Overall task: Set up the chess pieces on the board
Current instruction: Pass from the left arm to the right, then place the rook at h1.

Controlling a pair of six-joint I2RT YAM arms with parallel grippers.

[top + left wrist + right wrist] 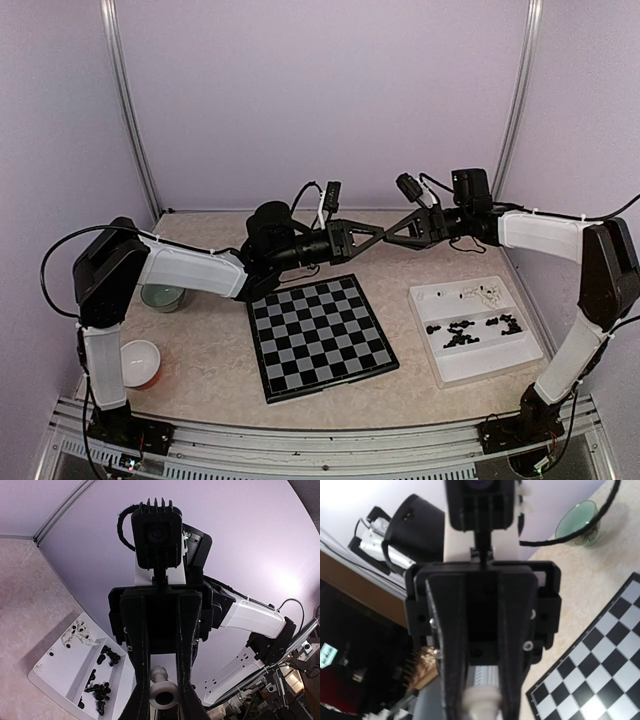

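The white piece is held by both grippers, with its hollow base (163,698) toward my left gripper. My left gripper should open, and my right gripper should take the piece to the board's corner square (382,357).
Above the far edge of the empty board (320,335), both grippers meet tip to tip in mid-air. My left gripper (377,236) is shut on a cream-white chess piece (164,692), whose hollow base faces the left wrist camera. My right gripper (393,231) comes from the opposite side. In the right wrist view its fingers (451,690) press on both sides of the same blurred white piece (482,702). Several black chess pieces (465,333) and a few white ones (480,293) lie in the white tray (490,362). A corner of the board (600,680) shows in the right wrist view.
A green bowl (162,297) stands at the back left and a red-and-white cup (140,362) nearer the front left. The tray (55,670) lies right of the board. The enclosure's walls and metal posts close in the back and sides.
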